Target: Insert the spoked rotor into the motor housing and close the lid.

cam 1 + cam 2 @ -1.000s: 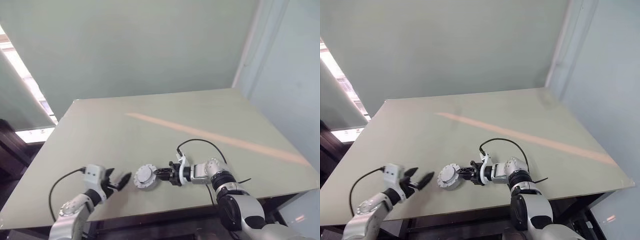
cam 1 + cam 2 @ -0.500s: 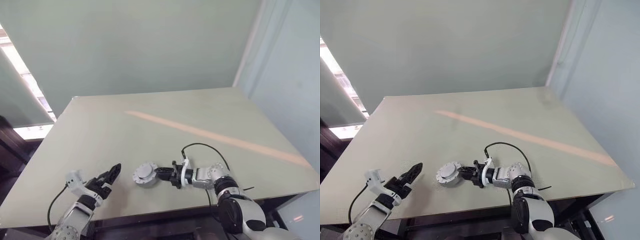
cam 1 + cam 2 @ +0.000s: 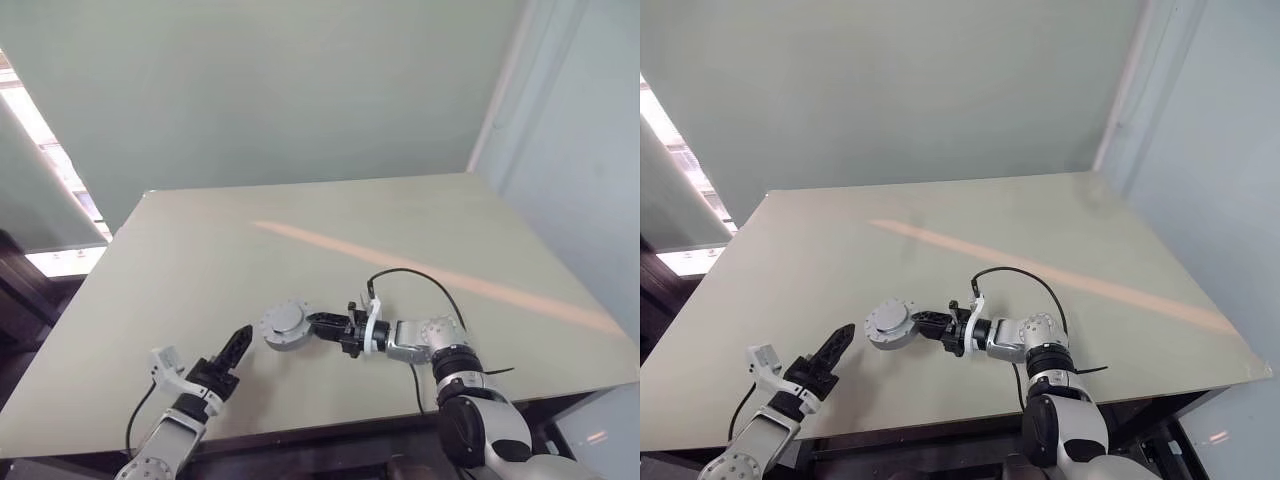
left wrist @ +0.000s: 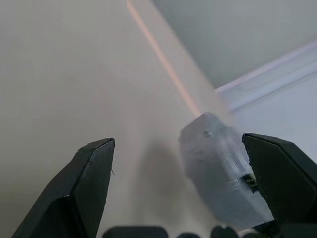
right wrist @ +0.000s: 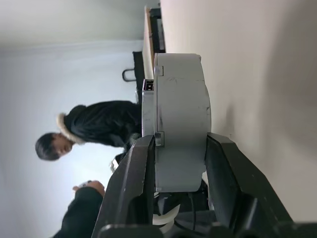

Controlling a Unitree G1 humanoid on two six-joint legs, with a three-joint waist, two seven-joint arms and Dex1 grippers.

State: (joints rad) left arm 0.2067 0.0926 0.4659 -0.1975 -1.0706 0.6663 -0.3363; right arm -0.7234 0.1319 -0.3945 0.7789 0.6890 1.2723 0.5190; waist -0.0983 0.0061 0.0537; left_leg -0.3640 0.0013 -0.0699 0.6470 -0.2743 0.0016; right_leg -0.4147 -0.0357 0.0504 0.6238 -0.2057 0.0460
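Next, my left gripper lines up squarely around the grey unit's free rim (image 3: pixel 268 332) before my right gripper opens, because the grey unit (image 4: pixel 215 168) is slanted and off-centre in front of my left gripper's fingers.
My right gripper (image 3: pixel 314 324) is shut on the rim of a thick round grey unit (image 3: pixel 285 325) and holds it just above the table (image 3: pixel 200 260), left of centre near the front. Its top is the lid (image 3: pixel 888 323), a flat grey disc with a small centre hub. Under the lid the motor housing is hidden, and the spoked rotor is out of view. In the right wrist view the grey unit (image 5: pixel 181 114) sits edge-on between both fingers (image 5: pixel 133 178). My left gripper (image 3: pixel 238 346) is open and empty, a short way to the left of the unit, pointing at it. The left wrist view has the unit (image 4: pixel 218 173) blurred ahead of the open fingers (image 4: pixel 89 183).
A black cable (image 3: pixel 420 282) loops over the table from my right wrist. The table's front edge (image 3: pixel 330 428) lies close below both grippers. A person in a dark jacket (image 5: pixel 99 124) stands beyond the table.
My right gripper has raised the grey unit off the table, still shut on it. My left gripper has rolled over and shifted slightly right toward the unit, staying open.
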